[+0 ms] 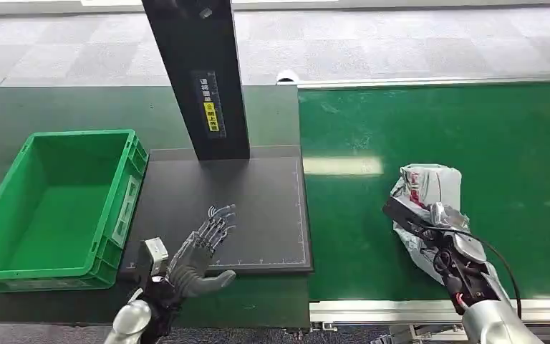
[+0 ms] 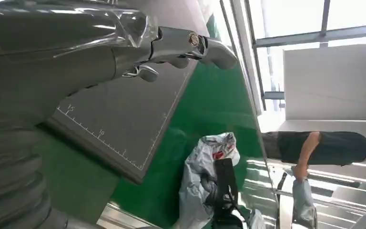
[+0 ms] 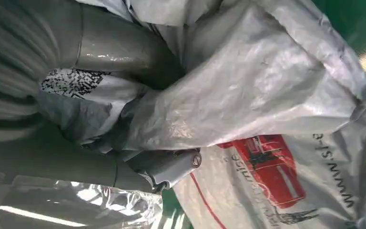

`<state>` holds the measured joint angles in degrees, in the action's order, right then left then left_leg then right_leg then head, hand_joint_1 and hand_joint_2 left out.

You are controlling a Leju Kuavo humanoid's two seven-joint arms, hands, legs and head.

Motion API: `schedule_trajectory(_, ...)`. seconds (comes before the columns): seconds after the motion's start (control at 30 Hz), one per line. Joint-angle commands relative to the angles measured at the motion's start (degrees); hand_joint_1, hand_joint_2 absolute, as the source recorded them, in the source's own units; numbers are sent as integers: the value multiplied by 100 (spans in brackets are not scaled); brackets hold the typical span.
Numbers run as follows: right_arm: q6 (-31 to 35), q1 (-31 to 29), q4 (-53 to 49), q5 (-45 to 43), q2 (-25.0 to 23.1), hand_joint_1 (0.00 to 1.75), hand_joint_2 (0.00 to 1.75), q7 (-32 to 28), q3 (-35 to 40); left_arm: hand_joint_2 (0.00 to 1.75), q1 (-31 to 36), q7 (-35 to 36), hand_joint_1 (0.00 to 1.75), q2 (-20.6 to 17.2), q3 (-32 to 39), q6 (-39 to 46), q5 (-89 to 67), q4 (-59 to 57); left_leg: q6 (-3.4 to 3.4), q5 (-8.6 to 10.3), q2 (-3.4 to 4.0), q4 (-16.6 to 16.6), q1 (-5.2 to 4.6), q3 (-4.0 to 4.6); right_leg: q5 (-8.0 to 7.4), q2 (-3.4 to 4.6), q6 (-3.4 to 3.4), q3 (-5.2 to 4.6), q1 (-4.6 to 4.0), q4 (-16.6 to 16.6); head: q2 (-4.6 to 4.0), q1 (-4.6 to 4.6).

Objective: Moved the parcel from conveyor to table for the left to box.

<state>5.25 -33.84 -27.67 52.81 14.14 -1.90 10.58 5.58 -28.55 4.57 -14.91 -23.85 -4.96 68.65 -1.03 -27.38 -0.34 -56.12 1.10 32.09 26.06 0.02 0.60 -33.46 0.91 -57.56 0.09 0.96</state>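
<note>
Loose creases (image 1: 416, 245) run along the grey plastic parcel (image 1: 431, 188), so the parcel will bunch up at the robot's left gripper and spread out at both ends when the robot carries it.
A crumpled grey plastic parcel (image 1: 427, 188) with red print lies on the green conveyor belt (image 1: 473, 136) at the right. My right hand (image 1: 447, 233) is on its near end and grips it; in the right wrist view the thumb (image 3: 119, 47) and fingers (image 3: 167, 164) press into the grey wrap (image 3: 267, 86). My left hand (image 1: 202, 254) hovers with fingers spread over the near edge of the black mat (image 1: 229, 208), holding nothing. The left wrist view shows the parcel (image 2: 205, 171) lying beyond the mat (image 2: 124, 114).
An empty green crate (image 1: 57, 204) stands at the left of the dark table. A black upright post (image 1: 197, 72) rises behind the mat. A metal rail (image 1: 387, 308) edges the conveyor near me. A person (image 2: 324, 148) stands beyond the conveyor.
</note>
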Motion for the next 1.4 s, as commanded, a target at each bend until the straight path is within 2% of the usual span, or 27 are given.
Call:
schedule_trajectory(0.03,359,148,-645,-356,-137,175,175,-416,-303,175,47,-49,0,-126,44,-33,4,-87,8,-2,15,4,-4,-6,-1,11,-6,1,1,4,0,-2)
schedule_trajectory(0.1,520,277,-970,-401,-135,175,175,-508,-323,175,59,-66,0,-129,40,-23,7,-111,6,-2,11,2,-3,-3,0,8,-4,0,2,1,0,-2)
schedule_trajectory(0.13,861,412,-1328,-475,-152,175,175,-773,-373,175,53,-124,0,-137,40,-15,16,-90,7,-2,13,3,-3,-4,-1,9,-6,1,1,3,0,0)
schedule_trajectory(0.17,828,437,-1450,-475,-159,175,175,-758,-361,175,42,-125,0,-141,46,-8,17,-66,4,-1,8,2,-3,-1,0,6,-4,-1,1,0,0,-2)
schedule_trajectory(0.2,1127,608,-1839,-549,-173,175,175,-930,-442,175,30,-204,0,-139,69,-2,49,-29,7,-2,12,4,-3,-4,-1,7,-7,1,1,2,0,-2)
schedule_trajectory(0.43,1825,1576,-3956,-566,-229,175,175,-1553,-670,175,66,-554,0,2,370,335,365,242,6,-3,4,2,-2,1,3,1,-7,-4,0,0,0,0)
schedule_trajectory(0.63,1817,1688,-4173,-556,-245,175,175,-1535,-688,175,80,-555,0,-10,360,345,368,252,7,-2,5,2,-3,4,1,1,-5,-6,1,0,0,0)
schedule_trajectory(0.7,2048,1704,-4215,-486,-268,175,175,-1748,-694,175,88,-619,0,3,371,377,414,242,8,-1,8,1,-3,4,0,3,-5,-6,0,0,0,0)
schedule_trajectory(0.83,2394,2060,-5115,-186,-355,175,175,-2160,-462,175,256,-697,0,14,294,450,449,136,4,0,3,2,-2,7,1,-2,-5,-9,0,0,0,-2)
schedule_trajectory(1.0,2457,2050,-5493,578,-275,175,175,-2373,200,175,366,-723,0,29,227,449,471,74,3,-2,8,2,-2,4,1,4,-5,-10,1,-1,0,-2)
schedule_trajectory(1.17,2461,2033,-5470,602,-293,175,175,-2359,220,175,357,-722,0,27,226,449,472,75,6,0,8,4,-2,1,0,3,-3,-6,0,2,0,0)
schedule_trajectory(1.23,2392,1886,-5337,841,-175,175,175,-2483,514,175,337,-733,0,20,227,446,484,96,7,0,6,5,-3,0,0,2,-3,-4,1,3,0,0)
schedule_trajectory(1.4,2024,1087,-4570,1185,-51,175,175,-2468,1405,175,333,-758,0,41,243,416,499,97,6,-4,39,1,-4,-2,-6,33,-5,-10,2,-2,0,-4)
